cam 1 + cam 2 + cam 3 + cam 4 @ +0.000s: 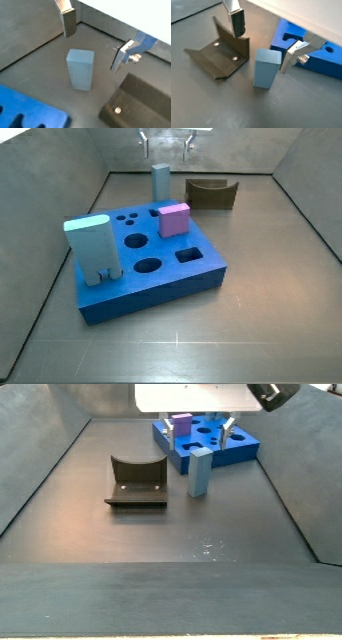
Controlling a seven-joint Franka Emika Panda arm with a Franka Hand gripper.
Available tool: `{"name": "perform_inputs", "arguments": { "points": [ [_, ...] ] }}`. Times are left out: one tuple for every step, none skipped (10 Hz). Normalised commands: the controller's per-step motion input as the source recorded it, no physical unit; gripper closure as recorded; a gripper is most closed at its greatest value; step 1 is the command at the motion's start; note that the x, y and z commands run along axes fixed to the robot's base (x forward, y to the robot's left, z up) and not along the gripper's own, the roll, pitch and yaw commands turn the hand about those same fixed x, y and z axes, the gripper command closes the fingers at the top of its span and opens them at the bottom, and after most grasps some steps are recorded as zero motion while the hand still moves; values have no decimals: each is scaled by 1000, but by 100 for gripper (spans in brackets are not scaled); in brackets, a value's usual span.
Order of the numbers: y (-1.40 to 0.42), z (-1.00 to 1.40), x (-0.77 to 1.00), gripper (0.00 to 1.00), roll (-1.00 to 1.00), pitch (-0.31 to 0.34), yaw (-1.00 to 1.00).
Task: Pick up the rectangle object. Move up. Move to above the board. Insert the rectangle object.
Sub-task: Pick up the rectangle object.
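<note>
The rectangle object (160,182) stands higher than the board's side (156,296), so the object's upper part will stay above the rectangular hole when the robot's gripper inserts it.
The rectangle object (80,69) is a slim pale grey-blue bar standing upright on the dark floor, seen in both wrist views (266,67) and both side views (160,183) (199,474). My gripper (93,40) is open and empty, hovering above the bar with one finger on each side and not touching it (263,40) (167,140). The board (147,268) is a thick deep-blue block with round holes and one rectangular hole. It lies beside the bar (221,446) (328,60) (27,112).
A wider light-blue block (91,250) and a short pink block (173,220) stand in the board. The fixture (211,193) stands on the floor close to the bar (136,481) (218,55) (143,102). Grey walls enclose the floor.
</note>
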Motion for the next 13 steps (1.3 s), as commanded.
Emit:
{"name": "perform_inputs", "arguments": {
  "points": [
    [-20,-200,0,0,-129,0,-1000],
    [-11,-206,0,0,-129,0,-1000],
    [-11,-203,0,0,-129,0,-1000],
    [-11,-206,0,0,-129,0,-1000],
    [-6,-211,0,0,-129,0,-1000],
    [-11,-206,0,0,-126,0,-1000],
    [-9,-209,0,0,-129,0,-1000],
    [-9,-211,0,0,-129,0,-1000],
    [-11,-220,0,0,-129,0,-1000],
    [-14,-251,0,0,-143,0,-1000],
    [-14,-254,0,0,-140,0,-1000],
    [-17,-260,0,0,-143,0,-1000],
    [-14,-274,0,0,-157,0,-1000]
  ]
}}
